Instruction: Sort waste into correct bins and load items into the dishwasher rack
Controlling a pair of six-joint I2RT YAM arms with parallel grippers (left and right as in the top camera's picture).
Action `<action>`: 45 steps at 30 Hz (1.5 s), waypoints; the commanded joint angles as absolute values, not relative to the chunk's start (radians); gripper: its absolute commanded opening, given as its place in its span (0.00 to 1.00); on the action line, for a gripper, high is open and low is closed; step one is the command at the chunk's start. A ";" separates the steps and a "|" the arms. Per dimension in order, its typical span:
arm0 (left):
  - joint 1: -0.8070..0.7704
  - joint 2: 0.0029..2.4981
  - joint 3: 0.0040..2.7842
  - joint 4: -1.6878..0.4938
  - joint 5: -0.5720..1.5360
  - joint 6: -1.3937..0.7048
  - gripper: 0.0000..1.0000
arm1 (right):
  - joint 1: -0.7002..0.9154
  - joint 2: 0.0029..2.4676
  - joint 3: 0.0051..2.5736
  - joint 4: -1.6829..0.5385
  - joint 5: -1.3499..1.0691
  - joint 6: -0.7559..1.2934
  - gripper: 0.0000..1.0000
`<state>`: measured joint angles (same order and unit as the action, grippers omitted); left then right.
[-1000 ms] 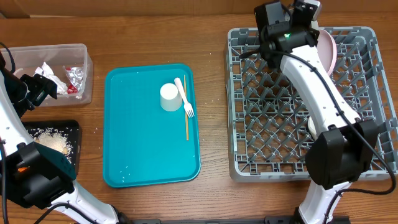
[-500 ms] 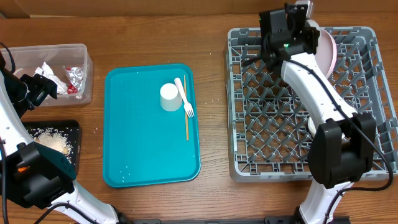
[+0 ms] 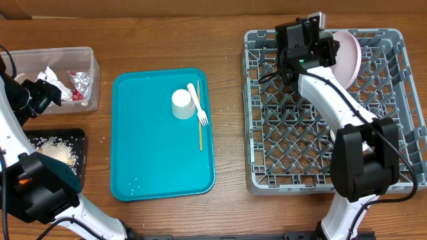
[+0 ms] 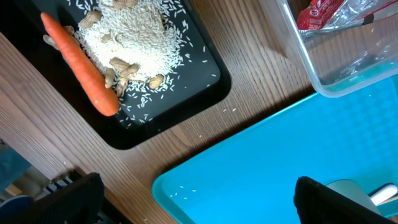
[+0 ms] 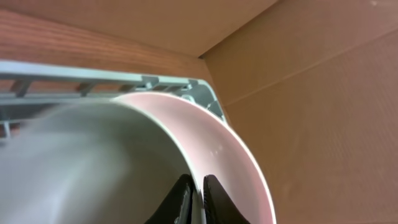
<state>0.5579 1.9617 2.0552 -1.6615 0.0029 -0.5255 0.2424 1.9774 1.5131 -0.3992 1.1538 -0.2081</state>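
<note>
I should open my right gripper, take the white bowl's rim from another side and move the bowl toward the rack's empty corner (image 3: 261, 51), because the bowl leans onto the pink plate (image 3: 348, 60).
A pale pink plate (image 3: 351, 56) stands on edge at the back of the grey dishwasher rack (image 3: 293, 140). My right gripper (image 3: 328, 51) is shut on the rim of a white bowl in front of the plate, and the right wrist view shows both fingers pinching the bowl's (image 5: 230, 155) edge. My left gripper (image 4: 199, 199) hangs open by the clear tub, holding nothing. On that teal tray (image 3: 147, 167) lie a white cup (image 3: 181, 104), a white fork (image 3: 199, 107) and a thin wooden stick (image 3: 199, 130).
A clear tub (image 3: 90, 63) at the back left holds white napkins (image 3: 52, 79) and a red wrapper (image 3: 81, 84). The black tray (image 4: 186, 93) holds rice scraps (image 4: 134, 37) and an orange carrot (image 4: 81, 71). A cardboard wall runs behind the rack.
My right wrist has come forward over the rack's back rows, and the white bowl with it is now up against the pink plate. The left arm has not moved.
</note>
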 commanded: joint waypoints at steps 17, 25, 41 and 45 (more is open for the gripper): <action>0.556 1.937 2.073 -1.663 -0.010 -0.546 1.00 | 0.376 1.941 1.512 -0.302 1.234 -0.341 0.07; 0.556 1.937 2.073 -1.663 -0.010 -0.546 1.00 | 0.290 1.941 1.512 -0.300 1.235 -0.373 0.04; 0.556 1.937 2.073 -1.663 -0.010 -0.546 1.00 | 0.266 1.943 1.461 -0.308 1.139 -0.505 0.09; 0.556 1.937 2.073 -1.663 -0.010 -0.546 1.00 | 0.287 1.943 1.444 -0.307 1.114 -0.500 0.11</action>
